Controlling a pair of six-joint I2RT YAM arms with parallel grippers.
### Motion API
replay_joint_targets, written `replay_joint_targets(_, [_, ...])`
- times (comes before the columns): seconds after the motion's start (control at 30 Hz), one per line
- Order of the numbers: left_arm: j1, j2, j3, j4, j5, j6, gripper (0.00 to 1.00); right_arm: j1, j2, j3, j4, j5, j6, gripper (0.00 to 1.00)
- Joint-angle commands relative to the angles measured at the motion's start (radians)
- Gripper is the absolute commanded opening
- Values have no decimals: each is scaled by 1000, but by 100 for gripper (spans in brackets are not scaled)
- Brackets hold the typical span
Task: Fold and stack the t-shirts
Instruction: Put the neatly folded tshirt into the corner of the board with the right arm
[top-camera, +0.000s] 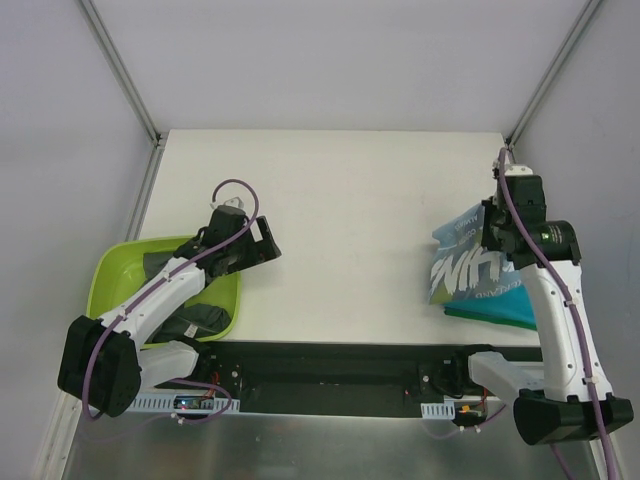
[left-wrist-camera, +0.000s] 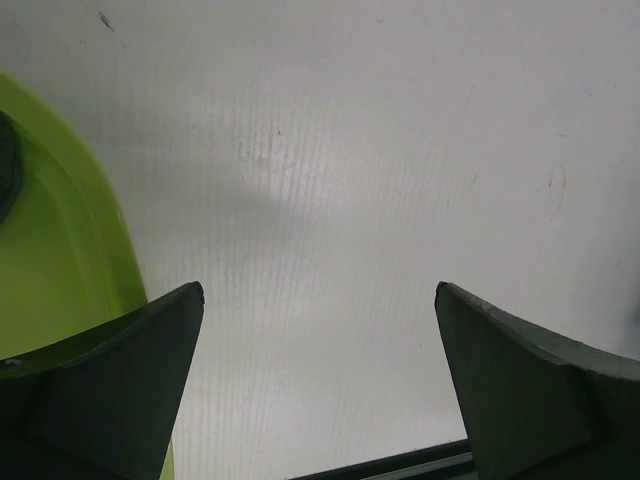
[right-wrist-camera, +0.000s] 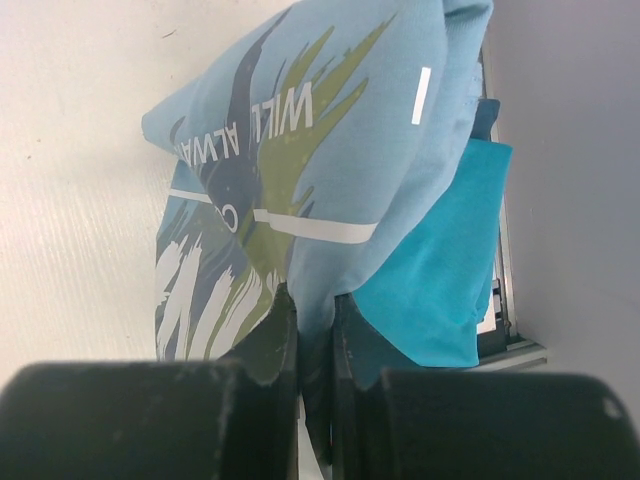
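My right gripper should keep lowering the light blue shirt (top-camera: 468, 267) toward the wall until it covers the stack, because it hangs folded over the teal shirt (top-camera: 498, 308).
A light blue t-shirt (top-camera: 465, 262) with white and olive print hangs from my right gripper at the table's right side, over a teal t-shirt (top-camera: 495, 311). My right gripper (top-camera: 492, 228) is shut on the far edge of the light blue shirt; in the right wrist view the cloth (right-wrist-camera: 320, 150) is pinched between the fingers (right-wrist-camera: 280, 330), with the teal shirt (right-wrist-camera: 440, 270) beneath. Dark grey t-shirts (top-camera: 185, 320) lie in the lime-green tub (top-camera: 105, 275). My left gripper (top-camera: 262, 240) is open and empty over bare table beside the tub; its fingers (left-wrist-camera: 120, 380) stand wide apart.
The lime-green tub's rim (left-wrist-camera: 60, 260) shows at the left of the left wrist view. A black rail (top-camera: 330, 365) runs along the table's near edge. Grey walls and metal posts (top-camera: 120, 70) enclose the table. The teal shirt lies close to the right wall.
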Motion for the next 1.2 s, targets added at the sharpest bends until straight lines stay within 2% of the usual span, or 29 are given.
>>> replay_joint_targets(0.0, [10,-5,-3,0,-12,-10,99,-66,-27,34,-5,-54,-33,0])
replay_joint_targets(0.4, [13,-8,-6,0,-10,-8,99,-194,-24,52,1,-134,-53,0])
replay_joint_targets(0.7, [16,1,-3,0,-9,-7,99,-235,10,44,0,-93,-59,0])
replay_joint_targets(0.9, [19,0,-5,2,-5,-5,99,-285,64,-34,31,-42,-56,0])
replay_joint_targets(1.1, [20,1,-5,5,2,-5,99,-344,102,-118,127,51,-81,2])
replay_joint_targets(1.17, [22,0,-6,5,4,-4,99,-371,125,-128,150,32,-85,4])
